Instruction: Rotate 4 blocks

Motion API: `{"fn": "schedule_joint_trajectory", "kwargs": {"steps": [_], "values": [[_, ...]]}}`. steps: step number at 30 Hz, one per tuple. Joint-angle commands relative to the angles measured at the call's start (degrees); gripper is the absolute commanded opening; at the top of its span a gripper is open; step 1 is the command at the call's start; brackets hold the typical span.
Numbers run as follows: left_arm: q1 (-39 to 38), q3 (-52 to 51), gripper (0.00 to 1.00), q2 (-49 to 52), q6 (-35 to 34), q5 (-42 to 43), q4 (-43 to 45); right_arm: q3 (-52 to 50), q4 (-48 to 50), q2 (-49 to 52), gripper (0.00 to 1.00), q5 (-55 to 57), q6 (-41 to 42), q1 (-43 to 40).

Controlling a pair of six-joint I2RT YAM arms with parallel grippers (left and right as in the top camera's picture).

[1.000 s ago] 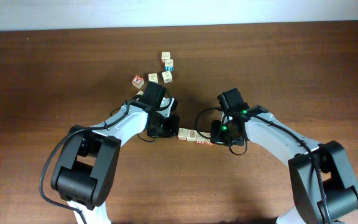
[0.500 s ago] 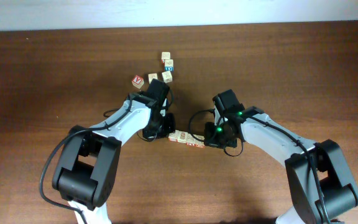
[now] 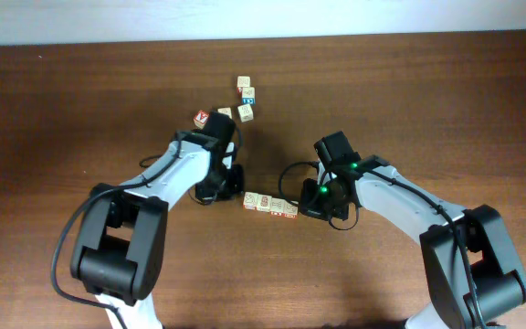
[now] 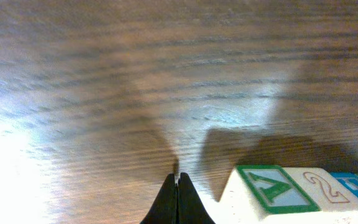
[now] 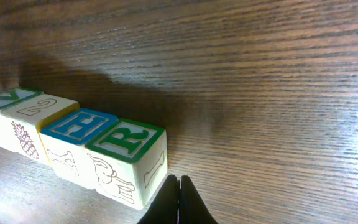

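Observation:
The robot's left gripper is standing clear of the green A cube (image 4: 275, 189), so it should move back against the row's end (image 4: 232, 196) while the right gripper presses the R cube.
Four blocks (image 3: 269, 204) lie in a tight row on the table, slanting down to the right. The right wrist view shows them as a green R cube (image 5: 126, 154), a blue H cube (image 5: 79, 129), a yellow 2 cube (image 5: 33, 111) and a green cube (image 5: 5, 98). My right gripper (image 5: 179, 186) is shut and empty, with its tip by the R cube's near corner; overhead it (image 3: 303, 209) sits at the row's right end. My left gripper (image 4: 178, 185) is shut and empty, just left of the green A cube (image 4: 269, 190) at the row's left end (image 3: 235, 188).
Loose cubes sit behind the left arm: a red tick cube (image 3: 202, 119), a pale one (image 3: 225, 114) and a short line of three (image 3: 245, 96). The wooden table's (image 3: 409, 82) far edge runs along the top.
The row of blocks has slid left and now slants more. My right gripper followed it left; my left gripper drew back to the left, off the row's end.

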Motion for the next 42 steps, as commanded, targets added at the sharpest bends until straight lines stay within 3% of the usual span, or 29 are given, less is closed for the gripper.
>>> {"fn": "schedule_joint_trajectory", "kwargs": {"steps": [1,3,5,9,14,26,33,36,42], "values": [[4.9,1.2,0.00,0.5,17.1,19.0,2.3,0.8,0.7,0.4,0.04,-0.8,-2.3,-0.3],[6.8,1.2,0.00,0.5,20.3,24.3,1.7,0.8,0.9,0.4,0.04,-0.9,-2.3,-0.3],[6.9,0.8,0.00,0.5,20.8,24.3,-0.1,0.8,0.9,0.4,0.04,-1.0,-2.3,-0.3],[6.9,0.6,0.00,0.5,17.7,14.2,-1.9,0.8,0.9,0.4,0.04,-1.0,-2.3,-0.3],[1.5,0.5,0.00,0.5,16.8,14.4,-0.1,0.8,0.9,0.4,0.04,-1.0,-2.3,-0.3],[1.6,0.5,0.00,0.5,15.9,14.4,0.0,0.8,2.6,0.2,0.04,-3.8,-4.9,-0.3],[1.6,0.5,0.00,0.5,16.0,14.4,0.3,1.5,1.7,-5.5,0.04,-3.5,-5.5,0.5],[1.6,0.5,0.00,0.5,16.0,14.4,0.3,4.7,1.3,-5.5,0.04,-2.8,-5.2,4.5],[1.6,0.5,0.00,0.5,16.0,14.4,0.1,4.6,-1.1,-3.5,0.04,2.5,-3.7,4.4]]}}
